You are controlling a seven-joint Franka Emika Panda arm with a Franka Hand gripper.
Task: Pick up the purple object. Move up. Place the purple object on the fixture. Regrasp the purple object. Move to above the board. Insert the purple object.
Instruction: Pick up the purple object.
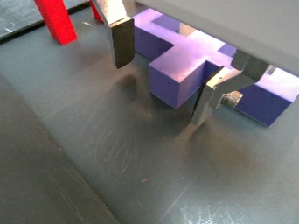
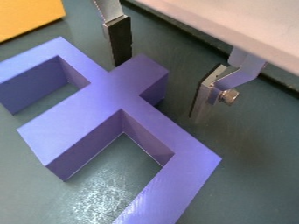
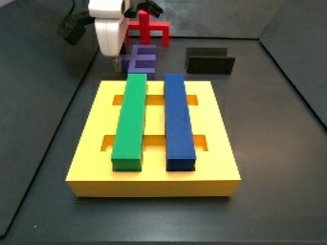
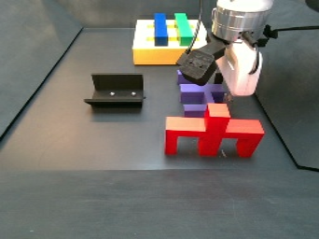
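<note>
The purple object (image 3: 140, 61) will stay perched, its stem sticking out, when I set it across the black fixture, which has a broad, stepped top (image 3: 208, 56).
The purple object (image 1: 187, 68) lies flat on the dark floor, and both wrist views show it (image 2: 105, 118). My gripper (image 1: 163, 83) is low over it and open. Its silver fingers (image 1: 121, 44) stand either side of the end of the central stem, with a gap on each side (image 2: 163, 74). In the side views the gripper (image 4: 222, 86) is down at the purple object (image 4: 197, 96), next to the red pronged piece (image 4: 214, 133). The black fixture (image 4: 115, 91) stands apart and holds nothing. The yellow board (image 3: 160, 158) carries a green bar (image 3: 132, 115) and a blue bar (image 3: 179, 115).
The red piece (image 3: 151, 29) lies just behind the purple object (image 3: 141, 59), close to the gripper (image 3: 118, 53); it also shows in a wrist view (image 1: 55, 22). The fixture (image 3: 211, 60) sits beside the purple object. A corner of the board shows in a wrist view (image 2: 30, 17). Dark walls enclose the floor.
</note>
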